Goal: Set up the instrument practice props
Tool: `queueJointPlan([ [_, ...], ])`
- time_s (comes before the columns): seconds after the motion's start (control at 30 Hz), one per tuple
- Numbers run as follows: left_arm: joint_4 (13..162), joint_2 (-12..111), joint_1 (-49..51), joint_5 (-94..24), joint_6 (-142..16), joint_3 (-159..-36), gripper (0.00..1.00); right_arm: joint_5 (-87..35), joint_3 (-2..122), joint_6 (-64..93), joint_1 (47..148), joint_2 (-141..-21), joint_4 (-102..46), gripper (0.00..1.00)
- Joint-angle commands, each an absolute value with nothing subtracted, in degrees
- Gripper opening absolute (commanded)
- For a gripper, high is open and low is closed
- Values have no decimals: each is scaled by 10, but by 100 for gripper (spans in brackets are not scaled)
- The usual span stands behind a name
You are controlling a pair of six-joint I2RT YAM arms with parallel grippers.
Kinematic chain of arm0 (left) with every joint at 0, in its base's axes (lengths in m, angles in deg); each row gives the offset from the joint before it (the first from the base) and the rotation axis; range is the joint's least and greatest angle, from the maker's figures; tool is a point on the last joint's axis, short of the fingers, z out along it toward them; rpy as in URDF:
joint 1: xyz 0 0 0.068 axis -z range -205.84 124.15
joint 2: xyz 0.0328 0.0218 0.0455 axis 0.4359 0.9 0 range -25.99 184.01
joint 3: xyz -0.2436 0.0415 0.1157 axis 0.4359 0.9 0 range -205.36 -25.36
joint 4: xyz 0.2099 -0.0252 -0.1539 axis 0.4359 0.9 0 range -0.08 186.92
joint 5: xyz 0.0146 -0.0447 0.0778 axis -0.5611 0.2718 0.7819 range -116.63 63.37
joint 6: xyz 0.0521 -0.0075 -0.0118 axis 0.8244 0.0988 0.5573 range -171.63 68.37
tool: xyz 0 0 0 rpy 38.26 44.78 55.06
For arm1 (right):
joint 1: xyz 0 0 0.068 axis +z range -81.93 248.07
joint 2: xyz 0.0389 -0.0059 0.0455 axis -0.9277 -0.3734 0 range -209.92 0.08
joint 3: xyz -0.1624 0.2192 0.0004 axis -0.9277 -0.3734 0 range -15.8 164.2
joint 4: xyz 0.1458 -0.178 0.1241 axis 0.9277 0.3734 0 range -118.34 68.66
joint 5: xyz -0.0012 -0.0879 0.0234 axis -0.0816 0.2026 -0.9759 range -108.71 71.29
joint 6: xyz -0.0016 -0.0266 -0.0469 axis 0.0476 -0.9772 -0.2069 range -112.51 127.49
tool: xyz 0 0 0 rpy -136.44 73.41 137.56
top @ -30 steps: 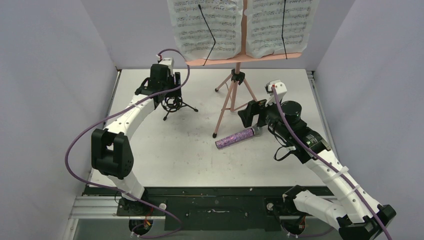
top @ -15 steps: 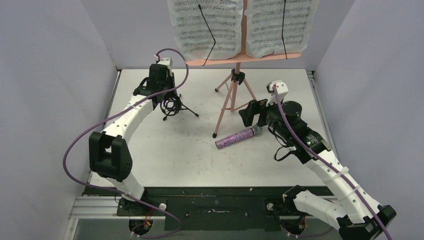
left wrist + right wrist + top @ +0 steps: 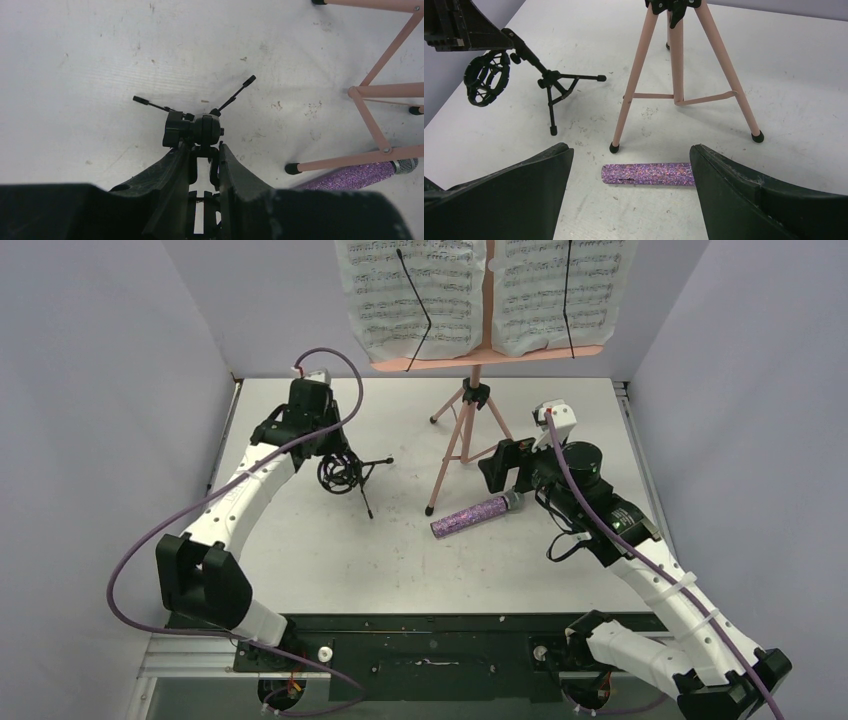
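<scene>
The tripod's spread legs point(image 3: 369, 478) are below its ring mount, so the robot's left gripper should keep going toward the clear tabletop point(image 3: 385, 530) near the microphone and let go once the tripod's feet rest.
The small black shock-mount tripod point(image 3: 342, 473) is held in my left gripper, its legs point(image 3: 555, 86) spread below it. My left gripper point(image 3: 322, 445) is shut on its ring mount point(image 3: 201, 131), and the fingers point(image 3: 176, 167) pinch the ring's frame. The purple glitter microphone point(image 3: 474, 515) lies flat on the table by a foot of the pink music stand point(image 3: 463, 435). My right gripper point(image 3: 630, 150) hovers open high above the microphone point(image 3: 649, 174). Two white sheet-music pages point(image 3: 415, 295) rest on the stand's pink desk point(image 3: 480, 360).
The stand's three pink legs point(image 3: 676, 75) spread across the table's middle back, and one foot point(image 3: 294, 169) sits close to the microphone. Grey walls point(image 3: 110, 380) close in the left, right and back. A purple cable point(image 3: 340, 365) loops above the left wrist.
My left gripper closed on the shock-mount ring, then drew it toward the near left and tipped the tripod, swinging its legs to the right. The right arm and microphone have not moved.
</scene>
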State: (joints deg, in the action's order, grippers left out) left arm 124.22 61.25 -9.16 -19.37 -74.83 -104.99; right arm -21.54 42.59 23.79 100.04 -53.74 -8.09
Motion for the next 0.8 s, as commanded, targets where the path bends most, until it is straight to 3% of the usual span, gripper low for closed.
queueJointPlan([
  [0.0,1326,571,-75,-150,-824,-1056,0,-201,452,245,1002,-543,-92,90],
  [0.33,1448,542,60,-30,-944,-1068,0,-199,450,242,1001,-547,-86,90],
  [0.77,1558,543,148,30,-1121,-1113,0,-190,447,242,999,-551,-74,90],
])
